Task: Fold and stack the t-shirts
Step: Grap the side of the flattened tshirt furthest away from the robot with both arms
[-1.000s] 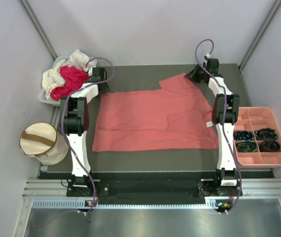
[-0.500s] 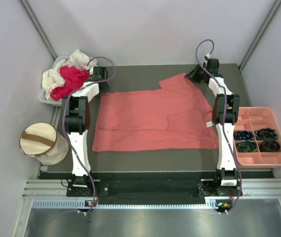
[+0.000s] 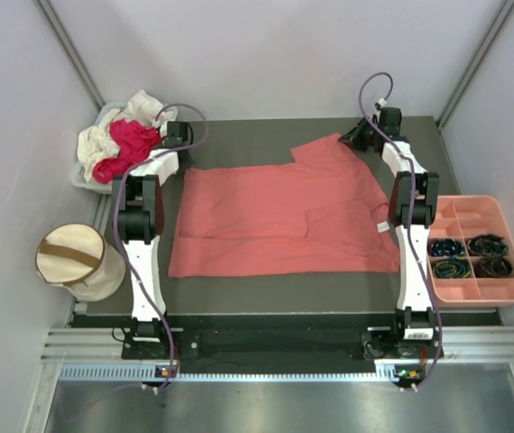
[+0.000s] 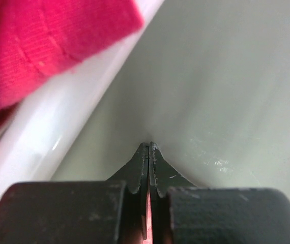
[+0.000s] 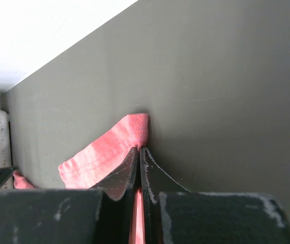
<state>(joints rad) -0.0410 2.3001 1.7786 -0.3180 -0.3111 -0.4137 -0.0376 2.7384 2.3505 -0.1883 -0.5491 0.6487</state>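
Observation:
My left gripper is closed beyond the salmon-pink t-shirt's corner, next to the white bin's rim (image 4: 79,109). I should open it and move it inward over that corner (image 3: 191,173).
A large salmon-pink t-shirt (image 3: 284,212) lies spread flat on the dark table (image 3: 239,135). My right gripper (image 3: 358,137) is at the shirt's far right sleeve. In the right wrist view that gripper (image 5: 140,148) is shut on the sleeve hem (image 5: 99,157), which bunches past the tips. My left gripper (image 3: 181,142) is at the shirt's far left corner. In the left wrist view it (image 4: 149,145) is shut with its tips on the table, and a strip of salmon cloth shows between the fingers. A magenta-red t-shirt (image 3: 131,144) and a cream-white one (image 3: 95,144) lie crumpled in a white bin.
The white bin's rim (image 4: 58,132) runs just left of my left gripper, with magenta cloth (image 4: 43,40) hanging over it. A cream drum-shaped fabric bin (image 3: 72,260) stands off the table's left side. A salmon plastic tray (image 3: 478,206) with dark loops sits at the right edge.
My left gripper has shut at the shirt's far left corner and shifted slightly to the left. The right arm and the shirt have not moved.

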